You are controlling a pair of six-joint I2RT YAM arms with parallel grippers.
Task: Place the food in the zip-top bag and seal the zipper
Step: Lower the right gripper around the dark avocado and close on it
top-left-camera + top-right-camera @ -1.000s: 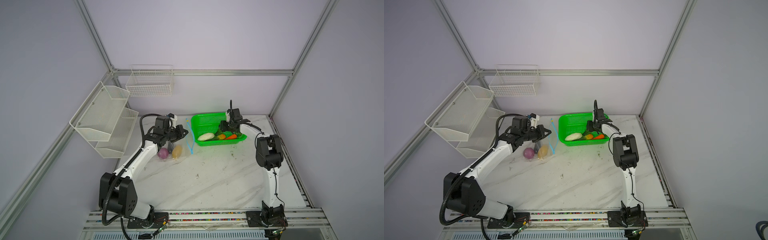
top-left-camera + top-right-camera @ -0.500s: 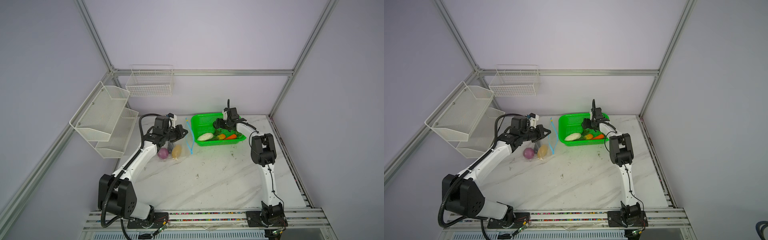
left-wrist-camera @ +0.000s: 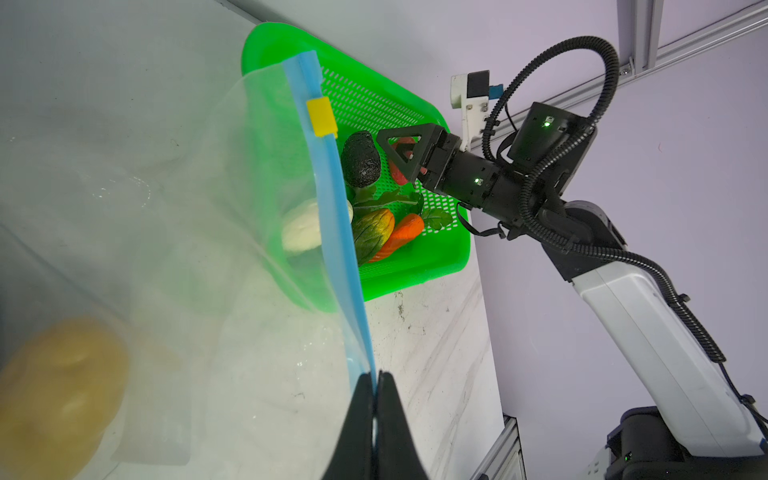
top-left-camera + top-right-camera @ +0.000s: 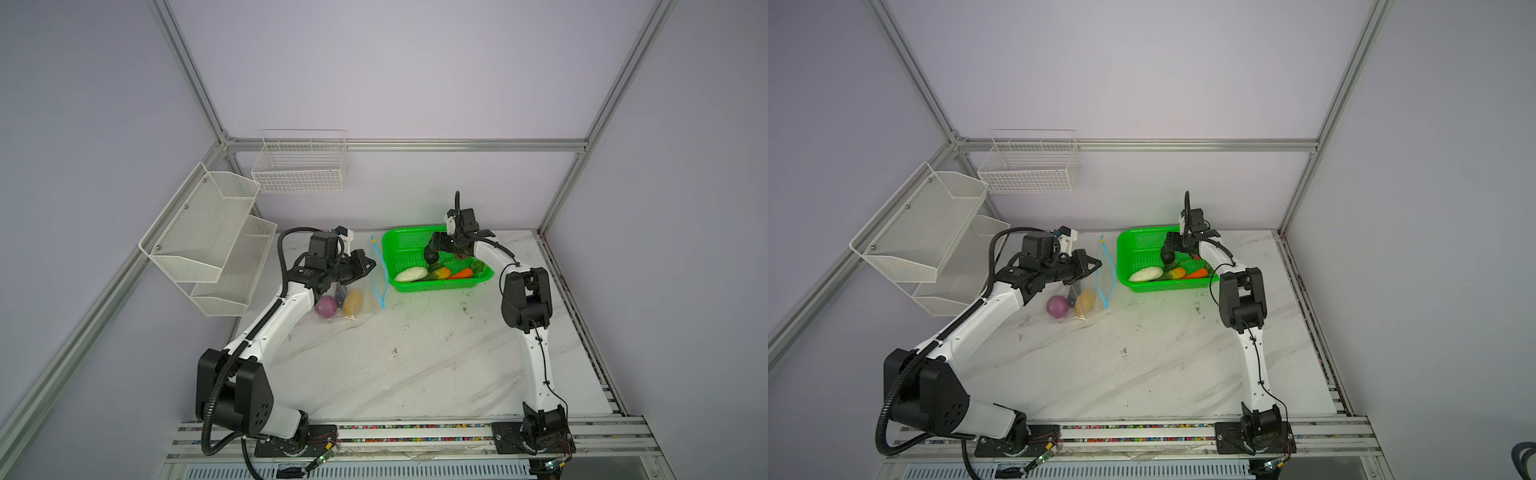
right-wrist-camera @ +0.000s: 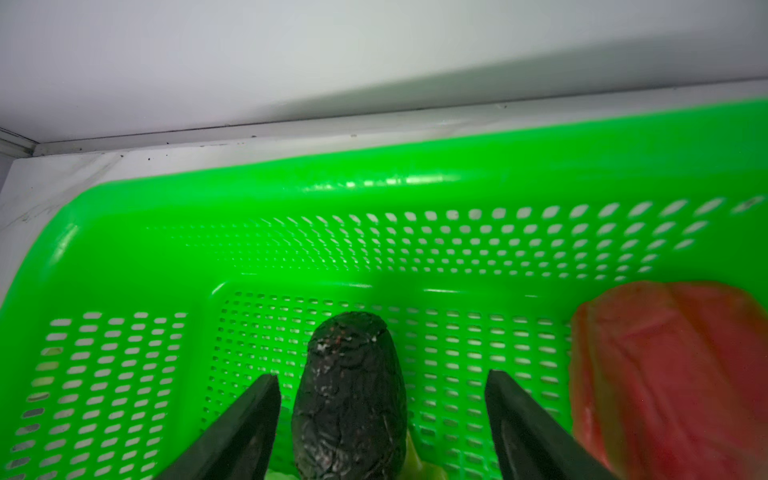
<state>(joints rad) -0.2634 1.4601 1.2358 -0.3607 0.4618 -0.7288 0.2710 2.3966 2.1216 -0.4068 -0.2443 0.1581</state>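
The dark avocado is off-centre in my right gripper's fingers, and the gripper is too far toward the red pepper, so next I move it over the avocado before I close it.
The clear zip-top bag lies left of the green basket, with a purple onion and a yellow-brown potato inside. My left gripper is shut on the bag's light blue zipper and holds that edge up; the yellow slider sits near the far end. My right gripper is open inside the basket. The dark avocado stands between its fingers with a gap on each side. A red pepper, white oblong, corn, carrot and greens also lie in the basket.
White mesh shelves hang on the left wall and a wire basket on the back wall. The green basket sits close to the back wall. Marble tabletop stretches toward the front rail.
My right gripper moved left and lower inside the basket, and its jaws opened wider around the avocado. The left gripper kept its grip on the zipper and stayed put.
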